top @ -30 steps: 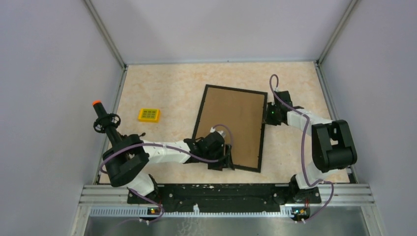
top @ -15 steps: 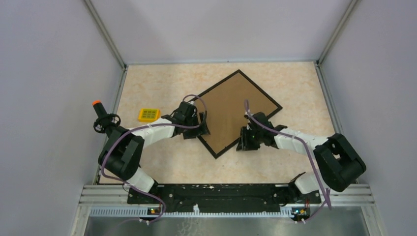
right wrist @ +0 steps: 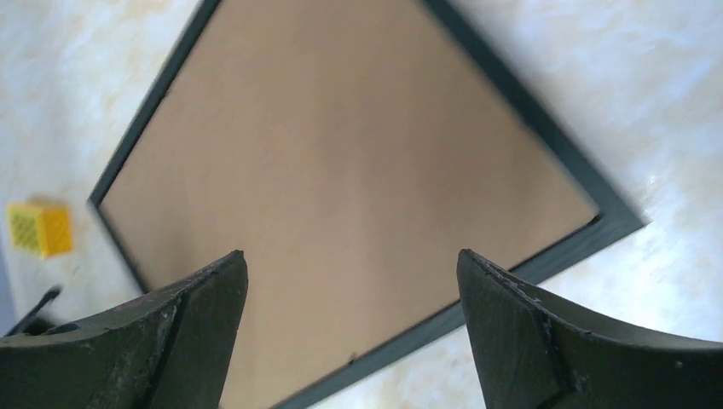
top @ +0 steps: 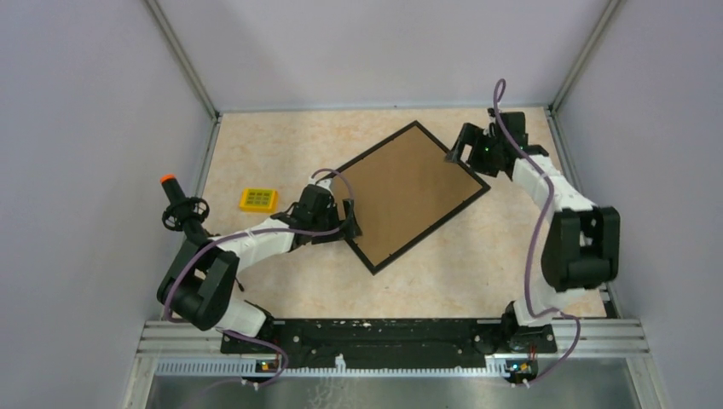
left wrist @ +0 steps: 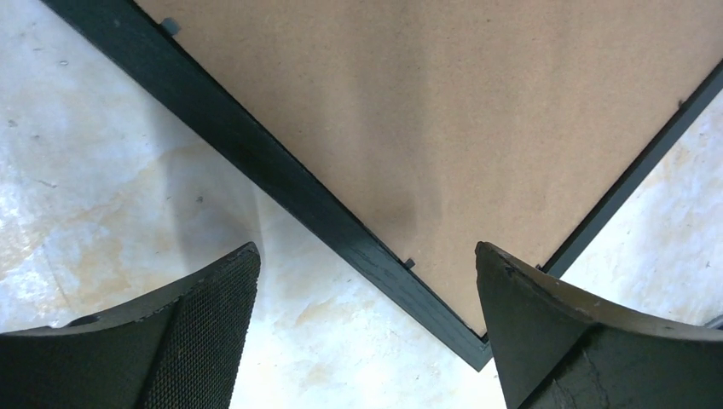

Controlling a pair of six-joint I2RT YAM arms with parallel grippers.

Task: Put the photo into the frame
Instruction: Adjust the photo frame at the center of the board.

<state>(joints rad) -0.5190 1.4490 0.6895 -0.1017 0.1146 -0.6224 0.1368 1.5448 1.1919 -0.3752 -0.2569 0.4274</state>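
Observation:
I should turn the frame square because the frame lies diagonally point(top: 404, 194) and its short edge slants across my left gripper's fingers. I should then grip that edge point(left wrist: 317, 210) with my left gripper.
The black frame point(top: 431, 228) lies flat and turned diagonally on the table, filled by a plain brown backing sheet point(top: 409, 192). The photo is hidden. My left gripper point(top: 351, 219) stands open at the frame's near-left edge. In the left wrist view the frame's edge point(left wrist: 281, 183) and near corner pass between the spread fingers of that gripper point(left wrist: 367, 249), which hold nothing. My right gripper point(top: 455, 150) hovers open over the frame's far-right edge. From the right wrist, this gripper point(right wrist: 351, 254) looks down on the brown sheet point(right wrist: 341, 170) and the frame's rim point(right wrist: 546, 128).
A small yellow block point(top: 258, 199) lies left of the frame, also seen as the yellow block point(right wrist: 41, 228) in the right wrist view. A black tool with an orange tip point(top: 179, 204) stands at the table's left edge. Grey walls enclose the table on three sides.
The frame has swung from nearly upright to diagonal. My right gripper left the frame's near-right edge, moved to the far-right edge and opened. My left gripper opened wider at the left edge.

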